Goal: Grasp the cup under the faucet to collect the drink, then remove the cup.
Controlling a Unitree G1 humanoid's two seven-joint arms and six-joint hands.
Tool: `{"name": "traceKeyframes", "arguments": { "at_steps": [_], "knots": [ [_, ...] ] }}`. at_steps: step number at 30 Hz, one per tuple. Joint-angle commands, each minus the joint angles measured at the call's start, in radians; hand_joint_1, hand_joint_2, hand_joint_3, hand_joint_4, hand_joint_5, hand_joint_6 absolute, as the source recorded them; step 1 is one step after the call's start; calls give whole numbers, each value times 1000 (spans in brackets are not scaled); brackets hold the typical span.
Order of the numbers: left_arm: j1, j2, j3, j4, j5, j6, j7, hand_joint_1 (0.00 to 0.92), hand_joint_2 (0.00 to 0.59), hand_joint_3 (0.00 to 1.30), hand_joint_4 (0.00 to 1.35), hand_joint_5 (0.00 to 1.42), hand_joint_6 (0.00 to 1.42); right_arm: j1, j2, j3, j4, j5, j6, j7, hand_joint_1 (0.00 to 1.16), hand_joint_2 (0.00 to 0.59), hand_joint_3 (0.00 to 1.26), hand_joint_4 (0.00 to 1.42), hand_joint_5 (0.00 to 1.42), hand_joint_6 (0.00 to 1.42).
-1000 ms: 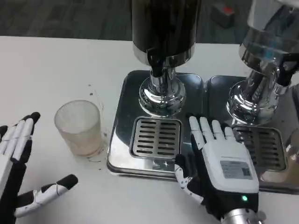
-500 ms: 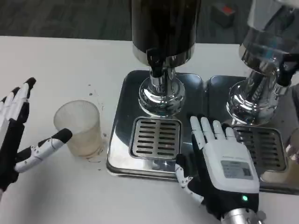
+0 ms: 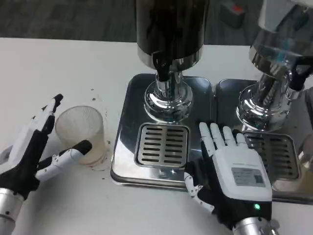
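The dispenser above looks dark through its side, so I expect a thin brown stream to flow straight into the cup when I open the faucet.
A frosted translucent cup stands upright on the white table, left of the steel drip tray and not beneath the faucet of the dark dispenser. My left hand straddles the cup. Its fingers lie along the cup's left side and its thumb reaches across the lower front. I cannot tell if they press on it. My right hand lies flat on the tray's front part, right of the slotted grate, fingers spread, holding nothing.
A second dispenser with its own grate stands at the right, close behind my right hand. Small drops and stains mark the table around the cup. The tray's raised rim runs between the cup and the grate.
My left hand has moved right and in toward the cup, from well apart to fingers beside it and thumb across its front. The cup and my right hand have stayed put.
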Motion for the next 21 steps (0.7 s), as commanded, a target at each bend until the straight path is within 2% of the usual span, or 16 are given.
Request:
{"name": "traceKeyframes", "arguments": {
  "at_steps": [1, 10, 17, 21],
  "knots": [
    [-11, -19, -8, 29, 1, 5, 18, 1, 0, 0, 0, 0, 0, -3, -2, 2, -25, -7, 3, 8, 381, 544, 0, 0, 0, 0],
    [-53, -76, 0, 98, -45, 34, -6, 77, 12, 0, 0, 0, 0, 2, -5, 5, -32, -8, 5, 14, 381, 544, 0, 0, 0, 0],
    [-91, -87, -16, 129, -36, 59, -18, 134, 25, 0, 0, 59, 6, 3, -5, 5, -38, -6, 7, 19, 381, 544, 0, 0, 0, 0],
    [-102, -87, -23, 141, -34, 60, -29, 169, 34, 0, 0, 121, 77, 5, -3, 4, -38, -5, 10, 16, 381, 544, 0, 0, 0, 0]
  ]
}}
